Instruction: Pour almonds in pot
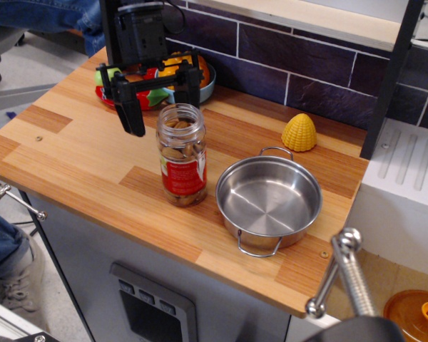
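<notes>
The almonds [178, 152] sit below the jar's tall open neck [180, 122], so they will stay inside at first when the robot tilts the jar toward the pot.
The almonds [181, 153] fill a small clear jar with a red label, standing upright and lidless on the wooden counter. The shiny steel pot [269, 200] with two wire loop handles sits empty just right of the jar. My black gripper [165, 106] is open, its two fingers spread wide. It hovers just behind and above the jar's mouth, with one finger [132, 109] to the jar's left and the other near its far right side. It holds nothing.
A blue bowl [200, 87] with an orange pumpkin, a red pepper and a green fruit [107, 74] sit at the back left, partly behind the gripper. A yellow corn toy [299, 132] stands behind the pot. A black post [389, 78] rises at the right.
</notes>
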Tool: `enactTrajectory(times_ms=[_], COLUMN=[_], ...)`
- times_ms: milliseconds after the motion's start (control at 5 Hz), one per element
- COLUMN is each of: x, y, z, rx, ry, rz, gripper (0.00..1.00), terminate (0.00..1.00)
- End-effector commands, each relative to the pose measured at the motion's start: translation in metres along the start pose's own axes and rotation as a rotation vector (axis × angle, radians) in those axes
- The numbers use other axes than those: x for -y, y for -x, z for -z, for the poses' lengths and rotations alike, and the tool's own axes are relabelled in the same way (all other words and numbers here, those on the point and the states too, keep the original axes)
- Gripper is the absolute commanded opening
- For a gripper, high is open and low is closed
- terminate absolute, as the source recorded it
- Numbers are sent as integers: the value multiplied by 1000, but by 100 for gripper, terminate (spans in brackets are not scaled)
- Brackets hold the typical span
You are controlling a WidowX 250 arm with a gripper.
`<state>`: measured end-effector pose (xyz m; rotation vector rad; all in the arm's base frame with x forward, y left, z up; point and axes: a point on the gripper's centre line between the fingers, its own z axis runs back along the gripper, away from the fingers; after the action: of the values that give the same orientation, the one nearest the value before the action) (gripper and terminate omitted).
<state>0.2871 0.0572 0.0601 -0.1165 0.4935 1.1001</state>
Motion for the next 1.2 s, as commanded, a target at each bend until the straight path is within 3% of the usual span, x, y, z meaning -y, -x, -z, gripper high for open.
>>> enactTrajectory(times_ms=[0,600,1000], x=[-4,-1,5], y=[13,33,34], z=[-12,3,13], rx=[22,-34,-78], ry=[67,117,104], rz=[24,93,58], gripper=[100,100,100], terminate=[0,0,0])
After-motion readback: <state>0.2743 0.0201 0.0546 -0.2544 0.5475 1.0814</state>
